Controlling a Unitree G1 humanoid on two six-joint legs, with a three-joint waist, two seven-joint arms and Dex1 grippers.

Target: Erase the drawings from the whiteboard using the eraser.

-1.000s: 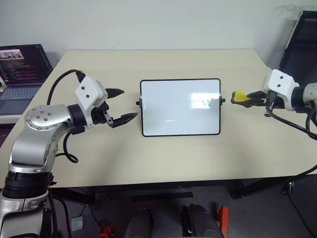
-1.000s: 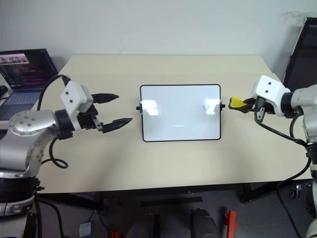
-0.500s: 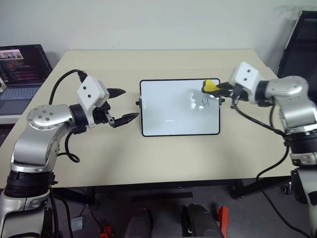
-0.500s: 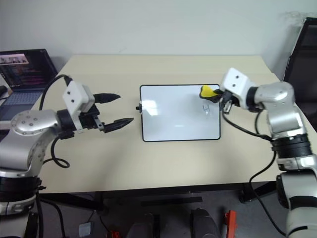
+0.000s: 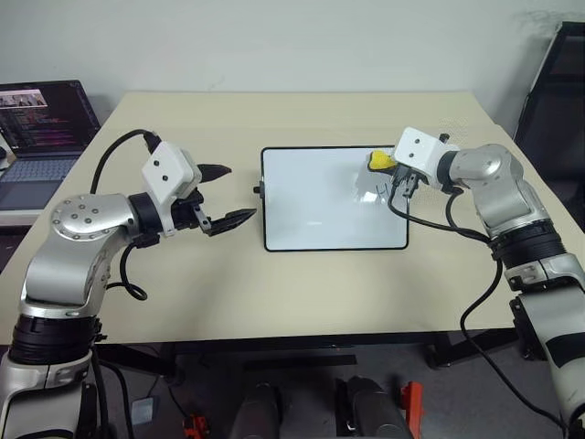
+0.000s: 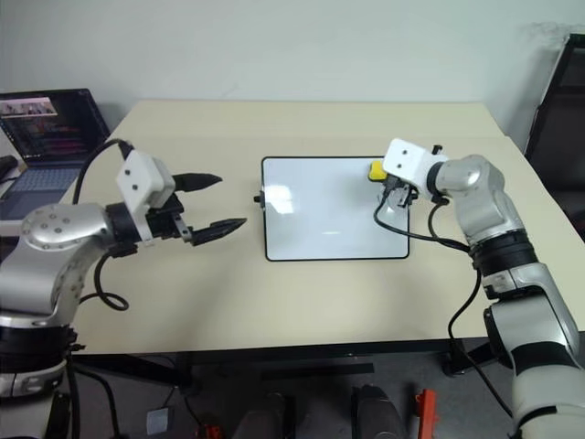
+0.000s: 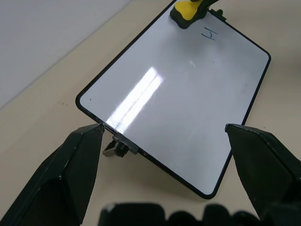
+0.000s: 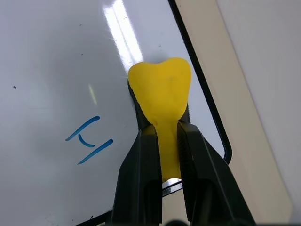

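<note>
The yellow eraser (image 5: 380, 160) is close to the whiteboard's far edge, past the blue strokes, so next I wipe it back over the blue strokes (image 5: 383, 190) with my right gripper.
The whiteboard (image 5: 334, 198) lies flat in the middle of the tan table. A blue drawing (image 8: 89, 139) of a few short strokes sits near the board's far right corner, also seen in the left wrist view as the drawing (image 7: 208, 34). My right gripper (image 5: 391, 165) is shut on the yellow eraser (image 8: 160, 94), which it holds over that corner, just beside the strokes. I cannot tell whether the eraser (image 7: 188, 10) touches the board. My left gripper (image 5: 239, 192) hangs open and empty just off the board's left edge, by the small black side knob (image 7: 117, 148).
An open laptop (image 5: 37, 128) stands on a side surface to the far left. A dark screen (image 5: 558, 82) rises beyond the table's right edge. Bare table (image 5: 302, 293) surrounds the board on all sides.
My right gripper has carried the eraser leftward, from beyond the board's right edge to over its far right corner. The left arm has stayed put.
</note>
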